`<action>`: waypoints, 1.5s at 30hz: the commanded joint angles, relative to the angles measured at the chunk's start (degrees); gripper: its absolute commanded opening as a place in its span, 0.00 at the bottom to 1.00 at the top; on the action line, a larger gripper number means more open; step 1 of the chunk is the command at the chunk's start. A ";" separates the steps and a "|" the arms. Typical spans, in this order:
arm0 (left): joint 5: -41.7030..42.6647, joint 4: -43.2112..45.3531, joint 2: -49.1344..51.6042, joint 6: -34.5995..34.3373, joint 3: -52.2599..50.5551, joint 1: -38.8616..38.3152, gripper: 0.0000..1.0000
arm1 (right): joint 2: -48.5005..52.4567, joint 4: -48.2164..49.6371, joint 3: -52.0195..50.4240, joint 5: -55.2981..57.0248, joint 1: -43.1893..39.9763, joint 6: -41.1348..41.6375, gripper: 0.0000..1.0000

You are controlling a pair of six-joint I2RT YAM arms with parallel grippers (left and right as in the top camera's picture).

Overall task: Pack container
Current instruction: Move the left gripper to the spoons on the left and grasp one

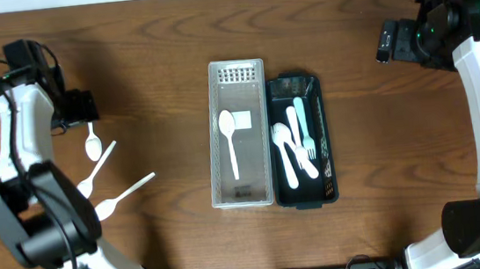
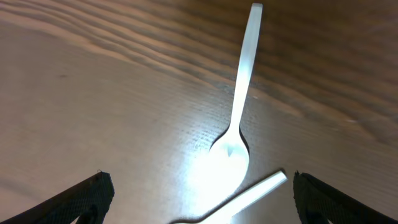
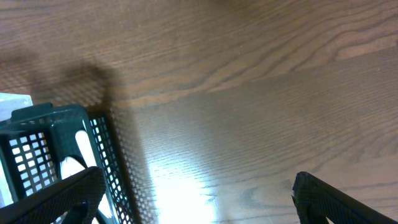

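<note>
The small spoon's handle (image 2: 240,93) is free and lies lengthwise to my open fingers, so I keep moving my left gripper down toward it until the fingers are on both sides of the handle (image 2: 247,55).
A clear basket (image 1: 235,71) holds one white spoon (image 1: 230,144). Beside it on the right a dark basket (image 1: 310,85) holds several white and pale blue utensils (image 1: 299,146). Three white utensils lie on the table at the left: a small spoon (image 1: 93,144), a second one (image 1: 96,172) and a third (image 1: 124,196). My left gripper (image 1: 78,106) is open just above the small spoon, which shows in the left wrist view (image 2: 239,118) between the open fingers (image 2: 199,199). My right gripper (image 1: 387,42) is open and empty over bare table right of the dark basket (image 3: 56,143).
The table top is brown wood. The two baskets stand side by side in the middle. The arm bases stand at the front left and front right corners.
</note>
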 commanded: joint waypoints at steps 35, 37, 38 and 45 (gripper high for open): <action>10.05 7.89 13.57 17.75 -0.15 2.86 0.98 | -0.31 -1.22 -0.22 -0.07 -0.37 2.12 0.99; 10.03 8.04 14.05 17.42 -0.15 2.86 0.98 | -0.31 -1.53 -0.22 -0.07 -0.37 2.51 0.99; 10.03 8.07 14.21 17.42 -0.15 2.86 0.98 | -0.31 -1.57 -0.22 -0.07 -0.37 2.56 0.99; 10.03 6.71 14.23 15.89 -0.15 2.86 0.81 | -0.31 -1.73 -0.22 -0.07 -0.37 2.56 0.99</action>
